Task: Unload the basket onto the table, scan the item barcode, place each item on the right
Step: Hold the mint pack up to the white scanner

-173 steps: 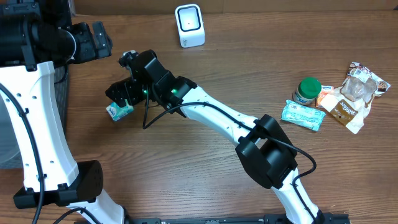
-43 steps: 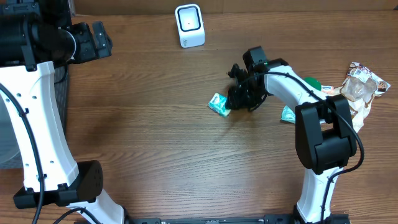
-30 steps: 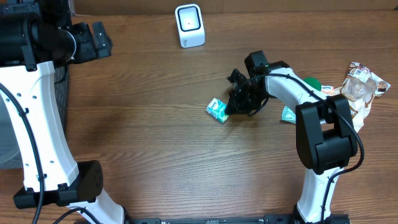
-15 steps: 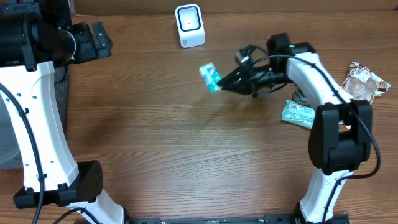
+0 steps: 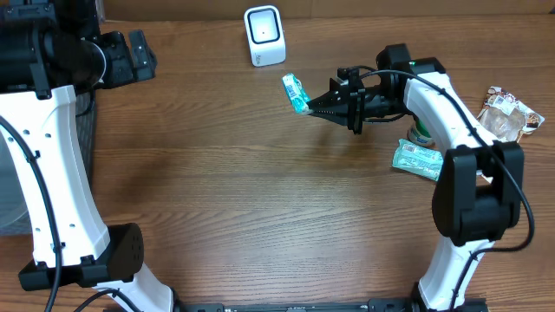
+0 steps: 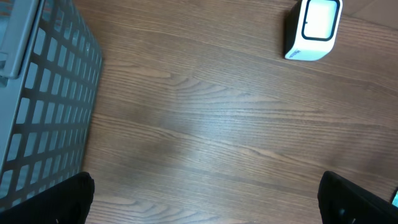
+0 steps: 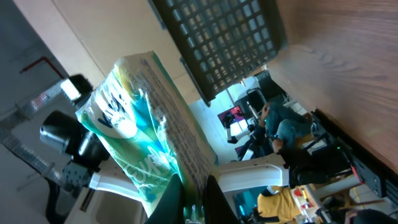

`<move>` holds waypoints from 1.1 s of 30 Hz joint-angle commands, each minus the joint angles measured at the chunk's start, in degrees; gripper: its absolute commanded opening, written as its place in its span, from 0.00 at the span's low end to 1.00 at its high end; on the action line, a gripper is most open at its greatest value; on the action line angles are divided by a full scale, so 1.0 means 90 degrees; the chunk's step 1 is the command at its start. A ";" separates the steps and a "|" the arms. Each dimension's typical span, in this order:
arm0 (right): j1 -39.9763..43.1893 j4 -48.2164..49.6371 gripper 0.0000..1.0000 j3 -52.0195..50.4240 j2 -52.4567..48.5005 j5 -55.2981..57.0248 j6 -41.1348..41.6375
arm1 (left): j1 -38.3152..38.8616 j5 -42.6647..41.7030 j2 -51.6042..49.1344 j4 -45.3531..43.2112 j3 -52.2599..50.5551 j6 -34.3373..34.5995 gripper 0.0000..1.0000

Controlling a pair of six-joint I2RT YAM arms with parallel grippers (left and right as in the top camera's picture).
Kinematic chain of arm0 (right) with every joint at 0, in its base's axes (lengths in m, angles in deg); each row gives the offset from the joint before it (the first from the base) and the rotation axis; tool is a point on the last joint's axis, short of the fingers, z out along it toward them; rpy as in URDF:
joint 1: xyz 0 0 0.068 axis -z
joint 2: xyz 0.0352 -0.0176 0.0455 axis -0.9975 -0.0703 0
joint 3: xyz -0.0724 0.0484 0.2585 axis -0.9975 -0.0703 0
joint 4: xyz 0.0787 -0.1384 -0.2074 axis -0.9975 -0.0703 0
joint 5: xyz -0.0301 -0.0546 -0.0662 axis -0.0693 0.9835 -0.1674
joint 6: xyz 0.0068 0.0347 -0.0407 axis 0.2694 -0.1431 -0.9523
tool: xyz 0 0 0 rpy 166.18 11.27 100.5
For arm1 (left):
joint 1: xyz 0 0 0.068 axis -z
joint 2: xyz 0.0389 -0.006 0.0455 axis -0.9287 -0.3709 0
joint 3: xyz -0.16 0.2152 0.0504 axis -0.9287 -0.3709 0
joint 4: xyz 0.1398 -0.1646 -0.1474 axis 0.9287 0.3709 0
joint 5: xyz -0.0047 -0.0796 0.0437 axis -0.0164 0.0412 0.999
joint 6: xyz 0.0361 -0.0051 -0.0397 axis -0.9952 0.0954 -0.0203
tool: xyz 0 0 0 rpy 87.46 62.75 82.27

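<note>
Next, my right gripper turns the packet and brings it over the scanner's window (image 5: 264, 27), because the packet in my right gripper (image 5: 295, 91) points toward the grey basket, clear of the scanner.
The item is a small teal and white packet (image 5: 297, 92), held in the air by its lower end with my right gripper (image 5: 310, 105) shut on it. It hangs just right of and below the white barcode scanner (image 5: 264, 35) at the table's back edge. In the right wrist view the packet (image 7: 149, 130) stands up from between the fingers (image 7: 210, 199), its printed side turned to the right. My left gripper (image 6: 205, 205) is open over bare wood, with the scanner (image 6: 313, 28) at that view's upper right.
A flat teal packet (image 5: 418, 159) lies by the right arm, with a green-lidded jar (image 5: 420, 133) partly hidden behind it. Crumpled snack wrappers (image 5: 507, 113) sit at the far right. A grey wire basket (image 6: 43, 93) stands at the left.
The right gripper has lifted the teal packet off the table and carried it up and right, close to the scanner. The left arm has not moved.
</note>
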 commanded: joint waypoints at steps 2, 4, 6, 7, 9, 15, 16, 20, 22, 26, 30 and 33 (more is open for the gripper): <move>-0.0012 0.0017 0.04 0.0364 0.0906 -0.0250 0.0146 | 0.0041 0.0041 -0.0022 0.0010 0.0061 -0.0107 0.99; -0.0012 0.0017 0.04 0.0532 0.1115 -0.0250 0.0148 | 0.0044 0.0041 -0.0022 0.0010 0.0061 -0.0107 1.00; -0.0012 0.0017 0.04 0.0712 0.1321 -0.0250 0.0146 | 0.0041 0.0041 -0.0022 0.0010 0.0061 -0.0107 1.00; -0.0012 0.0017 0.04 0.0789 0.1406 -0.0250 0.0146 | 0.0041 0.0041 -0.0022 0.0010 0.0061 -0.0107 1.00; -0.0012 0.0022 0.04 0.0911 0.1549 -0.0250 0.0143 | 0.0041 0.0041 -0.0022 0.0010 0.0061 -0.0107 1.00; -0.0012 0.0308 0.04 0.0952 0.1783 -0.0216 -0.0109 | 0.0044 0.0039 -0.0022 0.0010 0.0061 -0.0107 1.00; -0.0022 0.0333 0.04 0.0952 0.1783 -0.0075 -0.0333 | 0.0044 0.0041 -0.0022 0.0010 0.0061 -0.0107 1.00; -0.0182 0.0304 0.04 0.0950 0.1780 0.1775 -0.0653 | 0.0041 0.0041 -0.0022 0.0010 0.0061 -0.0107 1.00; -0.0369 0.0291 0.04 0.0950 0.1783 0.3092 -0.0651 | 0.0041 0.0041 -0.0022 0.0010 0.0061 -0.0107 1.00; -0.0993 0.0374 0.04 0.0954 0.1783 0.5212 -0.0549 | 0.0044 0.0041 -0.0022 0.0010 0.0061 -0.0107 1.00; -0.1610 0.0221 0.04 0.1462 0.1746 0.6846 -0.0335 | 0.0041 0.0041 -0.0022 0.0010 0.0061 -0.0107 1.00; -0.2013 -0.0350 0.04 0.2555 0.1552 0.8225 -0.0260 | 0.0041 0.0041 -0.0022 0.0010 0.0061 -0.0107 1.00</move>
